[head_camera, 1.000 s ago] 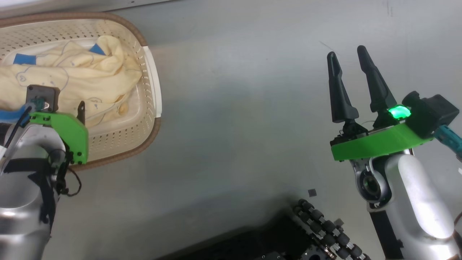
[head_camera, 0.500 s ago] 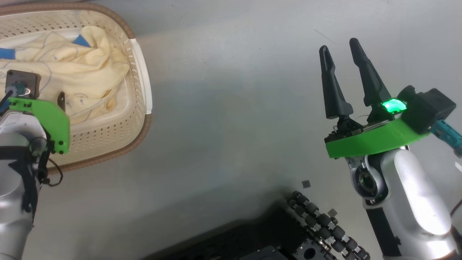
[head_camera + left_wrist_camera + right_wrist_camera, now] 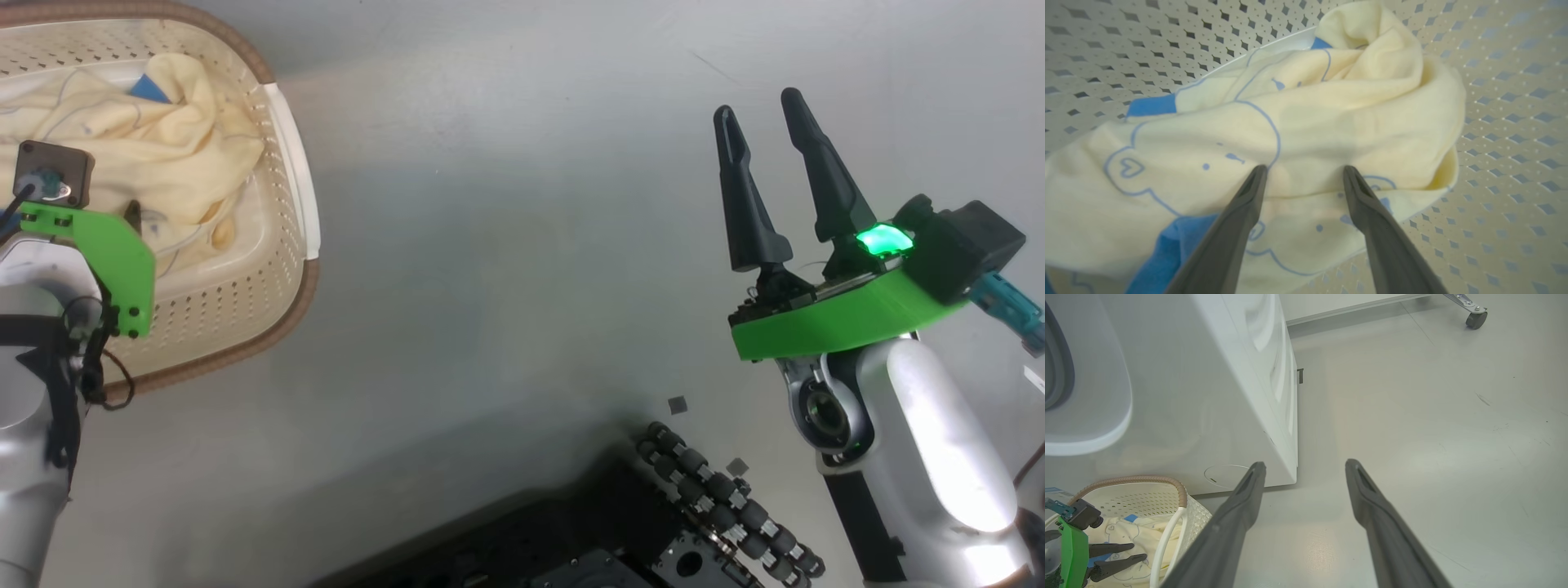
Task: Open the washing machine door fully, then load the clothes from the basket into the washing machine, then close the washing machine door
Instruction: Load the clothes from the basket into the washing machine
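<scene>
I am about to lift the top clothes (image 3: 181, 184), and blue edges (image 3: 148, 89) stick out from separate layers, so another garment should stay behind in the basket.
The cream perforated basket (image 3: 286, 204) stands on the floor at the upper left of the head view, and the pale yellow clothes (image 3: 180, 139) with blue line drawings lie inside it. My left gripper (image 3: 1304, 169) is open, with its fingertips right over the clothes (image 3: 1298, 118) and the cloth between them ungripped. My right gripper (image 3: 763, 118) hangs open over bare floor to the right, holding nothing. The right wrist view shows the white washing machine (image 3: 1208, 396), the basket (image 3: 1182, 494) in front of it and my left gripper (image 3: 1139, 552). The washing machine's round drum opening is partly in view at the upper left.
My black base with its roller wheel (image 3: 718, 506) lies at the bottom of the head view. Grey floor (image 3: 506, 245) stretches between basket and right arm. A caster wheel (image 3: 1472, 319) stands far off by the wall.
The whole head picture has shifted, so the basket now sits further left and higher: the camera moved. Both grippers stay open, the left one still over the clothes.
</scene>
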Controlling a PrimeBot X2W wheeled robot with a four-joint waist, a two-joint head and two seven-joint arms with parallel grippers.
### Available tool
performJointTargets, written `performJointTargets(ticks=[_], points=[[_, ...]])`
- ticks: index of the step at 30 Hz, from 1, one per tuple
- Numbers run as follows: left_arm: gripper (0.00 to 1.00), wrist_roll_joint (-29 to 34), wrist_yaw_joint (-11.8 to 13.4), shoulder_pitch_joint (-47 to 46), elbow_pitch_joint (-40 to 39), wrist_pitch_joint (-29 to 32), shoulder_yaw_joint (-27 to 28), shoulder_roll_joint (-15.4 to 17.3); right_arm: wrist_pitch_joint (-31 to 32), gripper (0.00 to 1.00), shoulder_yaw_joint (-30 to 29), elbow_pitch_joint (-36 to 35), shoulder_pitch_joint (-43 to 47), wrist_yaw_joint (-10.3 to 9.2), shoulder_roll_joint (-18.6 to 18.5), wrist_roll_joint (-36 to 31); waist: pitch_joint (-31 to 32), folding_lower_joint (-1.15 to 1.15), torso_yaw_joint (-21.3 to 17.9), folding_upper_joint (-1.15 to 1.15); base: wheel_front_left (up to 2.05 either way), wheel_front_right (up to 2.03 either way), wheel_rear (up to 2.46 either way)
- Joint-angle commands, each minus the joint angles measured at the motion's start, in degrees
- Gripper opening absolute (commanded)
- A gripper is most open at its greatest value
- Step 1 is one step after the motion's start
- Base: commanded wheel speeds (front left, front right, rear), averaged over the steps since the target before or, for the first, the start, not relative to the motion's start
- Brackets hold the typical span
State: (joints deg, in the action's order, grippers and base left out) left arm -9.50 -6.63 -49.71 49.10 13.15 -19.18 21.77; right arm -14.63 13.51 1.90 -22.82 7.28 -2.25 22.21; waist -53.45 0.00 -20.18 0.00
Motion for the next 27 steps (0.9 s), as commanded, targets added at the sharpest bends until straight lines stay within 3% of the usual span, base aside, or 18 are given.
performJointTargets(ticks=[1, 27], points=[[1.0, 0.76, 0.47, 0.12, -0.58, 0.38, 0.93, 2.44, -0.37, 1.0, 0.91, -1.76, 1.3, 0.21, -0.63, 0.37, -0.11, 0.0, -0.06, 0.0, 0.0, 0.0, 0.0], [1.0, 1.67, 2.89, -4.72, 4.2, 0.89, -2.07, 2.77, -0.37, 1.0, 0.56, -2.71, 1.13, 0.21, -0.63, 0.84, -3.96, 0.0, -1.89, 0.0, 0.0, 0.0, 0.0]])
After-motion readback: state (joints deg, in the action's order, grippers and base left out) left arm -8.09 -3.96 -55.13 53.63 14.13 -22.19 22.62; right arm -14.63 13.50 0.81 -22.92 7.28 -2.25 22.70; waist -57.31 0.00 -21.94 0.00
